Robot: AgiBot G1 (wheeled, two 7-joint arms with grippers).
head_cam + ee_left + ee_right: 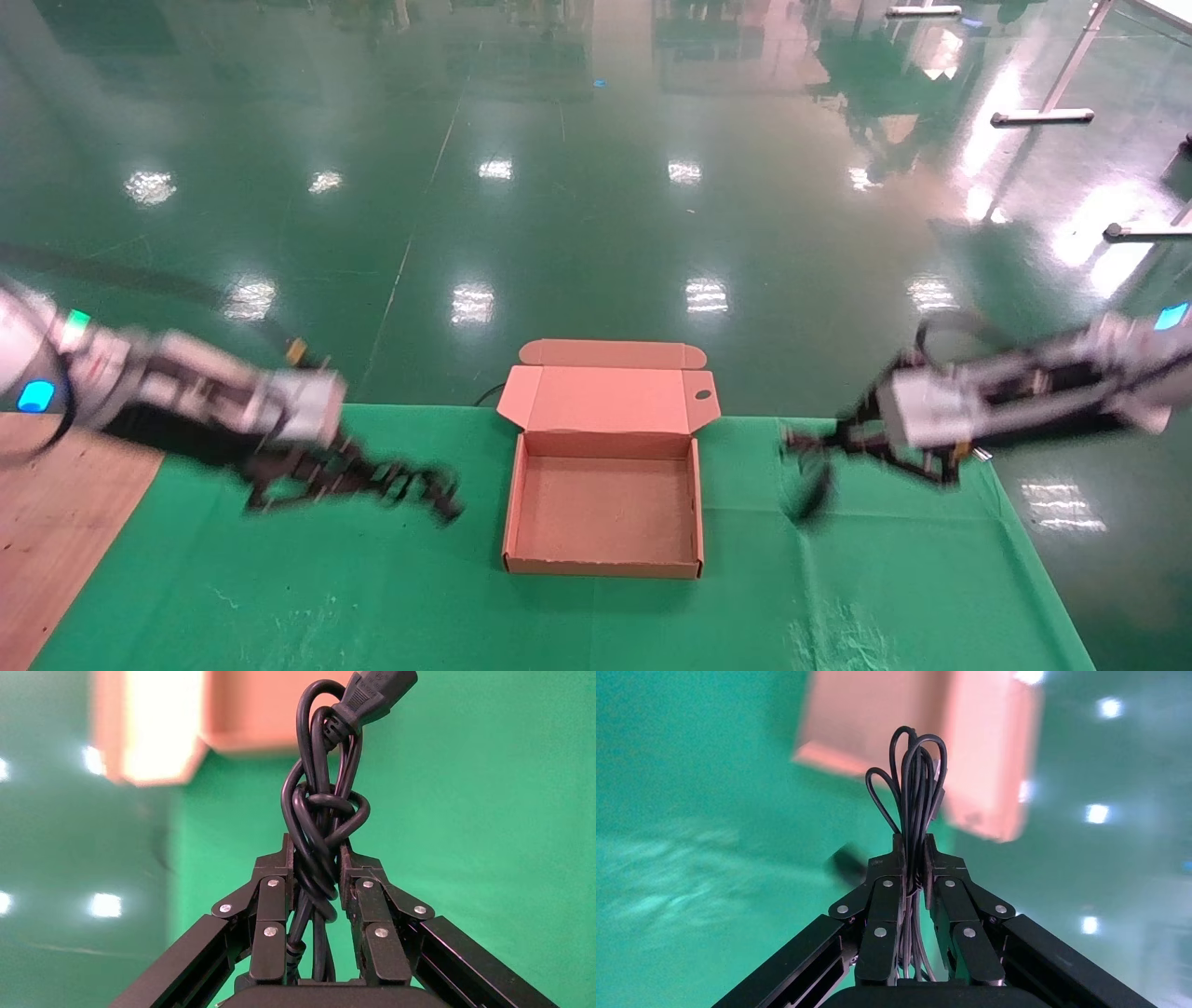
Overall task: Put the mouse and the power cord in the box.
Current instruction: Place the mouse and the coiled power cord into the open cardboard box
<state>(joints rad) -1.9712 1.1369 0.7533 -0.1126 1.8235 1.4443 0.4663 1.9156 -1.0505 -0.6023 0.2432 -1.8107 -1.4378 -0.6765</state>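
Note:
I should wait with the mouse in my right gripper while my left gripper first lays the power cord (430,490) in the box (604,509), too narrow for both loaded grippers.
The box (603,508) lies open and empty in the middle of the green cloth, its lid flap (605,401) folded back on the far side. My left gripper (368,477) (315,850) hovers left of the box, shut on the power cord (424,489) (323,804), a knotted bundle whose chunky plug (369,695) points toward the box. My right gripper (819,443) (914,846) hovers right of the box, shut on a bundle of thin black cable (916,776). A blurred dark object, probably the mouse (813,492) (845,862), dangles below it.
The green cloth (279,596) covers the table, with bare wood (56,503) showing at the left. The table's far edge runs under the box lid, which juts out past it, and its right edge falls away past my right arm. Shiny green floor lies beyond.

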